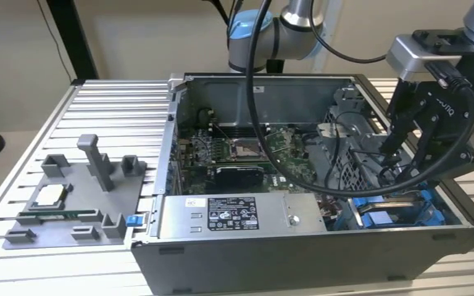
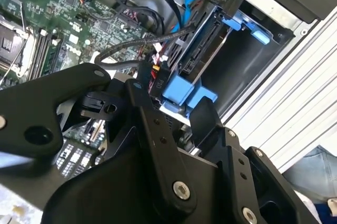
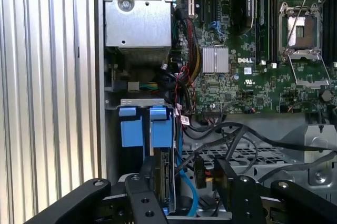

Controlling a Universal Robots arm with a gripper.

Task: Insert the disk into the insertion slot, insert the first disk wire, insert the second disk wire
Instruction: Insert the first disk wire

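Note:
The black connector (image 3: 199, 171) should bring its black cable along in a bent loop when I carry it to the disk, because slack arches (image 3: 236, 138) beside my gripper.
The disk (image 3: 165, 177) stands on edge in the insertion slot (image 3: 141, 102), a grey metal bay with blue tabs (image 3: 146, 126) at the case's front corner on the exterior view's right (image 1: 389, 216). My gripper (image 3: 184, 179) hangs open right over the bay, one black finger (image 3: 141, 184) on each side of the disk's end. A black connector (image 3: 200, 168) with red and yellow wires sits between the fingers, close to one of them. A blue cable (image 3: 185, 184) runs down beside the disk. In the second wrist view the gripper (image 2: 171, 100) is just above the blue tabs (image 2: 181, 91) and the connector (image 2: 158, 76).
The open computer case (image 1: 303, 253) lies on a slatted aluminium table (image 1: 23, 154). Inside are the motherboard (image 1: 245, 148) and a grey power supply box (image 1: 229, 216) with a sticker. A grey fixture (image 1: 72, 197) with small parts sits on the exterior view's left. A thick black arm cable (image 1: 258, 92) loops over the case.

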